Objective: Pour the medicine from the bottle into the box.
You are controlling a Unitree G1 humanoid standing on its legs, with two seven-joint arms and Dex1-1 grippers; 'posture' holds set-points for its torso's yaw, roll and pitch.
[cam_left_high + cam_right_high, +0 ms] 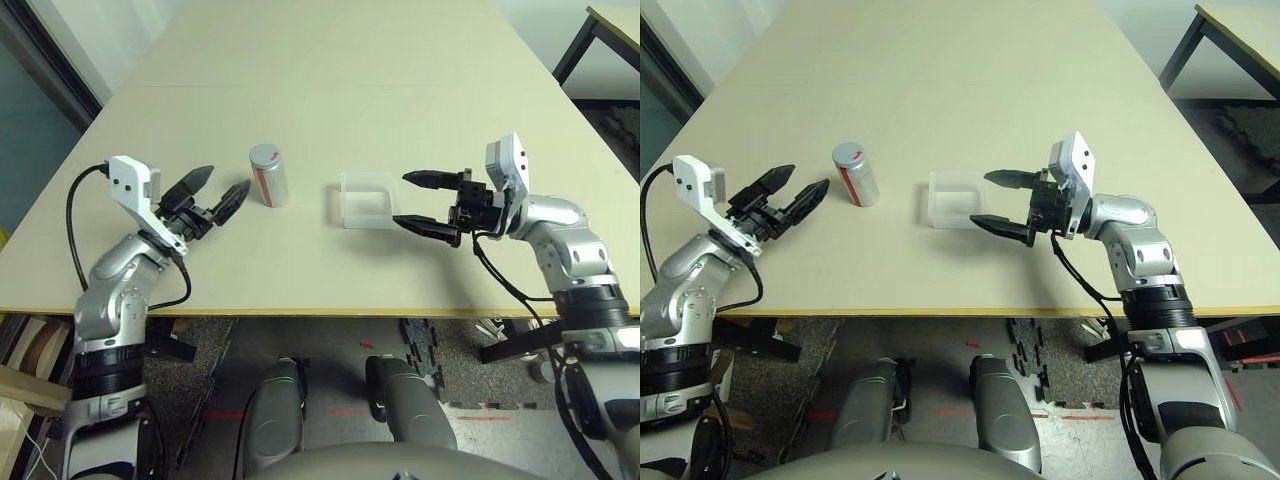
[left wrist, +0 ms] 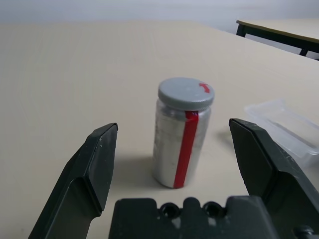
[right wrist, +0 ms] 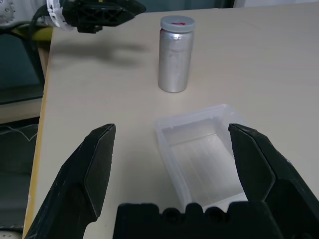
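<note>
The grey cap [image 1: 265, 156] has a red arrow [image 1: 275, 156] curving along the rim of its top, so I expect it to twist off in one piece when the robot's right gripper turns it.
The bottle [image 1: 268, 174] stands upright on the table, silver-grey with a red stripe and its grey cap on; the medicine is hidden inside. My left gripper [image 1: 222, 193] hovers open just to its left, the bottle [image 2: 182, 132] a short way beyond its fingertips, untouched. The clear plastic box [image 1: 367, 199] lies to the right of the bottle. My right gripper [image 1: 417, 200] is open at the box's right edge, pointing left, with the box [image 3: 202, 153] between and ahead of its fingers and the bottle [image 3: 175, 54] farther off.
The beige table [image 1: 330, 90] stretches far back with free room behind the bottle and box. Its front edge [image 1: 300, 312] runs close below both grippers. A second table [image 1: 610, 30] stands at the far right.
</note>
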